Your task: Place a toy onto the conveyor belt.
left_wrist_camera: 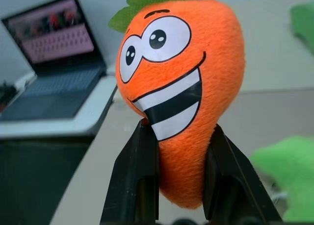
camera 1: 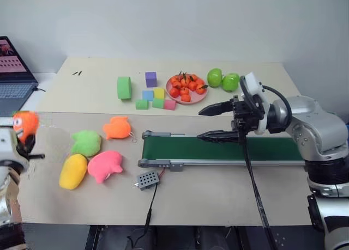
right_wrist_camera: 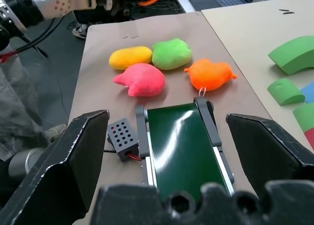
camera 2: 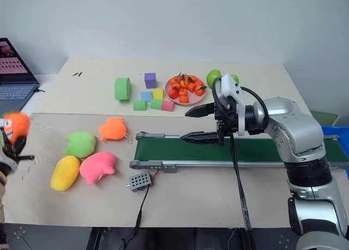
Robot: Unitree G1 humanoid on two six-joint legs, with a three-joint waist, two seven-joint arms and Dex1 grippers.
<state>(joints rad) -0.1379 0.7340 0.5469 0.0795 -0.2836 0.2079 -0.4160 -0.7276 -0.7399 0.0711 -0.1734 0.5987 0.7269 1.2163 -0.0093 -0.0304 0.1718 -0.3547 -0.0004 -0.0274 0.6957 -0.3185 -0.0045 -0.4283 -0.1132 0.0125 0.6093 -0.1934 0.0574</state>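
The robot's left gripper should keep carrying the carrot toy by its narrow end until the toy rests on the belt's empty end next to the grey box.
The toy, a deep orange-red carrot plush with a white-and-black grinning face and green top, is held in the air at the far left, off the table's left end. My left gripper is shut on its lower part, a black finger pressing each side. The conveyor belt, dark green in a grey frame, lies across the table's right half. My right gripper hangs open above the belt, fingers pointing left with nothing between them; the belt's left end lies beyond their tips.
Between toy and belt lie a paler orange plush, a green one, a yellow one and a pink one. A small grey wired box sits by the belt's left end. Foam blocks, a fruit plate, green apples and a laptop stand behind.
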